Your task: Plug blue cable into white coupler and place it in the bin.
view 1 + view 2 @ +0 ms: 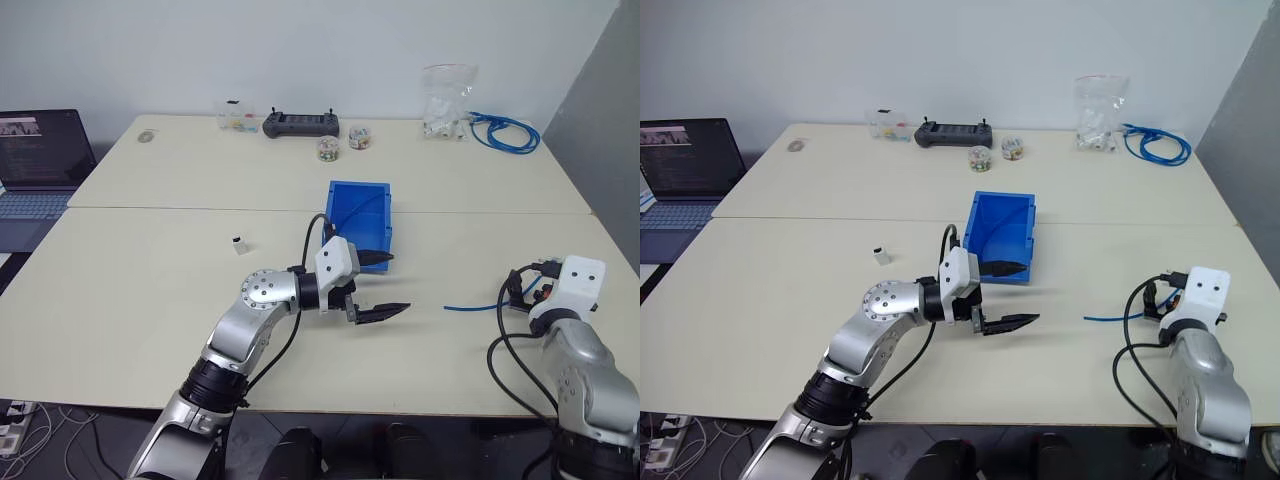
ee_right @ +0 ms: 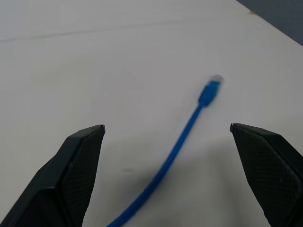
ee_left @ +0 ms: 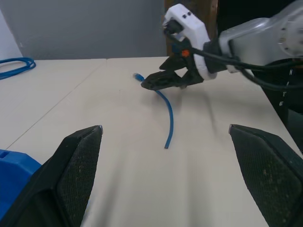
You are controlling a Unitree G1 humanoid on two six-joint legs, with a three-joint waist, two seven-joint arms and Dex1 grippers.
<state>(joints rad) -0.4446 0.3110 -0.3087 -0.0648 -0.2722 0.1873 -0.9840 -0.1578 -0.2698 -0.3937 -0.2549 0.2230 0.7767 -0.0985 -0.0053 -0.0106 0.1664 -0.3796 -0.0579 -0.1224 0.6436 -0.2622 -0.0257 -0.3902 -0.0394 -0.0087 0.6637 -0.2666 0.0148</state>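
Observation:
The robot's right gripper should grasp the blue cable [image 2: 191,121] behind its plug and turn it around, because the blue cable's plug [image 2: 210,91] is facing away from the white coupler.
The blue cable [image 1: 475,305] lies loose on the table at the right, its plug [image 2: 210,87] pointing away from me. My right gripper [image 2: 166,126] hovers over it, open, with the cable [image 2: 184,137] between the spread fingers and untouched. My left gripper [image 1: 390,285] is open and empty. It points right, toward the cable [image 3: 169,118] and the right gripper [image 3: 156,81], just in front of the bin's [image 1: 360,184] sloped front. The bright blue bin stands at the table's middle. To the left of the left arm, the tiny white coupler [image 1: 240,243] stands alone on the table.
At the table's back edge are a black controller [image 1: 300,125], two small jars [image 1: 328,150], a clear box [image 1: 235,118], a clear bag of white parts [image 1: 447,100] and a coiled blue cable bundle [image 1: 505,130]. An open laptop [image 1: 40,160] sits at far left.

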